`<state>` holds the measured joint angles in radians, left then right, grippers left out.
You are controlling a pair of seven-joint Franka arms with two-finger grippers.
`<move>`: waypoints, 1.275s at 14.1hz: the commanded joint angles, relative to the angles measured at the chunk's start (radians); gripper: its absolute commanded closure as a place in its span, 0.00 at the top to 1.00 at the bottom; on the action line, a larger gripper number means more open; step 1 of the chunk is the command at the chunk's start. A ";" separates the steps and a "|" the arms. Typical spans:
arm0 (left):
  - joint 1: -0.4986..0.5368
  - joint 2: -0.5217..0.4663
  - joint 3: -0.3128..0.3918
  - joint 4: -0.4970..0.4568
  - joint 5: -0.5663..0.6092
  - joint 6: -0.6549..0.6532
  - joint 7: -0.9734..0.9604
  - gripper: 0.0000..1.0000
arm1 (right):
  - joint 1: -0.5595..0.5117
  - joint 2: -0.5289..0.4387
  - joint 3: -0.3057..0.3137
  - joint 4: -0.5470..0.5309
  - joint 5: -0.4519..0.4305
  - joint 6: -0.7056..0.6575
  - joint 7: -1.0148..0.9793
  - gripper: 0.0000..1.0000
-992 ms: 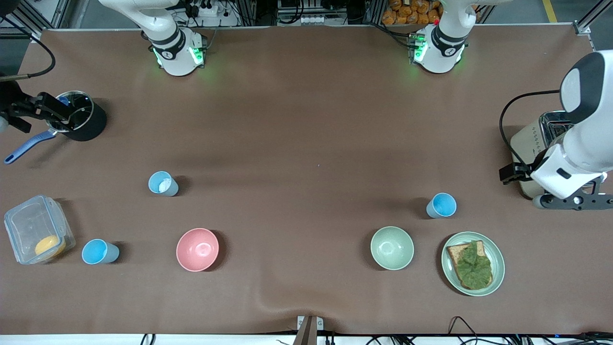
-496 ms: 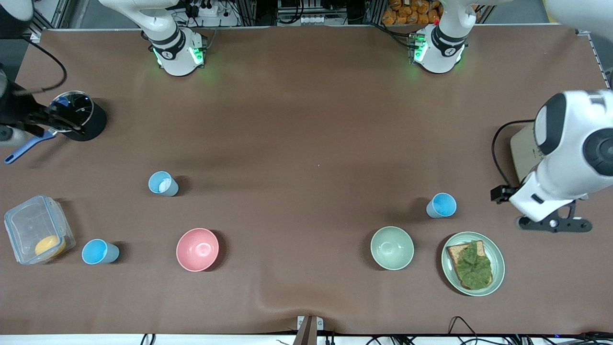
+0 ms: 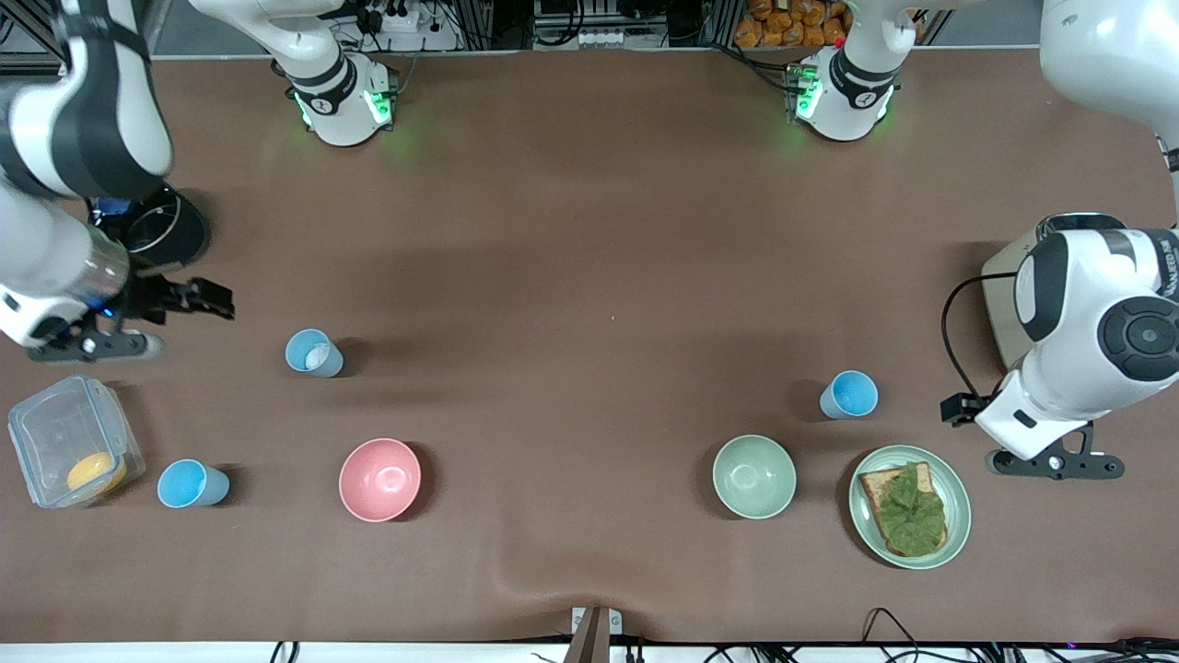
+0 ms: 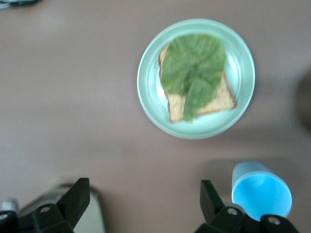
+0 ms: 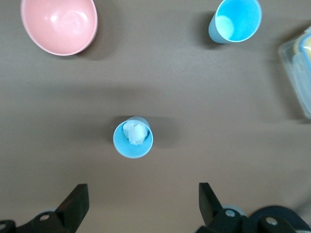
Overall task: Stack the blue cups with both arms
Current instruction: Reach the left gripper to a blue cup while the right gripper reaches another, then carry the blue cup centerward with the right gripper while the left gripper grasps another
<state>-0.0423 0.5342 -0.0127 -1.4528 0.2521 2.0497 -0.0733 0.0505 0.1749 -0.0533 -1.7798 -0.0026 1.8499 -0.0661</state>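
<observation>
I need to back off, as the blue cup (image 3: pixel 848 394) near the plate is in line with a finger of my left gripper. I should then line up my fingers with its rim (image 3: pixel 875 398).
Three blue cups stand upright and apart. The paler one with a white lump (image 3: pixel 313 353) also shows in the right wrist view (image 5: pixel 132 138), just ahead of my open, empty right gripper (image 5: pixel 142 206). In the front view the right gripper (image 3: pixel 189 312) hangs over the table between the pot and the container. A second cup (image 3: pixel 189 484) (image 5: pixel 235 19) stands beside the container. The brighter cup (image 3: pixel 849 394) (image 4: pixel 261 191) is beside one finger of my open, empty left gripper (image 4: pixel 143 204). The left gripper (image 3: pixel 1055 463) is over the table next to the plate.
A pink bowl (image 3: pixel 379 479) and a green bowl (image 3: pixel 753 476) stand nearer the camera than two of the cups. A plate (image 3: pixel 958 511) holds toast with lettuce. A clear container (image 3: pixel 64 433), a black pot (image 3: pixel 175 235) and a toaster (image 3: pixel 999 295) stand at the table's ends.
The right arm swung from the pot toward the cup with the lump. The left arm swung from the toaster toward the plate and the brighter cup. No cup moved.
</observation>
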 commanded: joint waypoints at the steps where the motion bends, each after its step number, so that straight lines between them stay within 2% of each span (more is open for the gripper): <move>1: 0.012 0.079 -0.003 0.025 0.021 0.143 -0.093 1.00 | -0.006 0.089 -0.002 0.003 -0.011 0.055 -0.024 1.00; 3: 0.012 0.116 -0.003 0.023 0.022 0.216 -0.153 1.00 | -0.015 0.142 0.000 -0.039 -0.010 0.157 -0.099 1.00; 6: 0.041 0.103 -0.004 0.019 0.016 0.205 -0.158 1.00 | -0.040 0.176 0.000 -0.179 -0.008 0.348 -0.204 1.00; 9: 0.036 0.083 -0.013 0.025 0.010 0.052 -0.158 1.00 | -0.043 0.230 0.000 -0.217 0.027 0.377 -0.231 1.00; 12: 0.054 0.053 -0.009 0.026 -0.031 0.023 -0.154 1.00 | -0.040 0.261 0.000 -0.217 0.091 0.379 -0.235 1.00; 14: 0.071 0.044 -0.003 0.023 -0.028 0.021 -0.155 1.00 | -0.037 0.279 0.000 -0.214 0.093 0.377 -0.235 0.65; 16: 0.102 0.030 -0.006 0.020 -0.028 -0.012 -0.160 1.00 | -0.037 0.291 0.000 -0.204 0.095 0.374 -0.232 0.22; 17: 0.102 0.030 -0.004 0.019 -0.028 -0.029 -0.169 1.00 | -0.034 0.291 0.000 -0.196 0.095 0.368 -0.227 0.08; 18: 0.105 0.030 -0.003 0.019 -0.028 -0.045 -0.177 1.00 | -0.032 0.291 0.000 -0.188 0.095 0.365 -0.227 0.01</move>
<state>0.0607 0.5879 -0.0129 -1.4191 0.2370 2.0426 -0.2202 0.0201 0.4576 -0.0588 -1.9952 0.0749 2.2258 -0.2840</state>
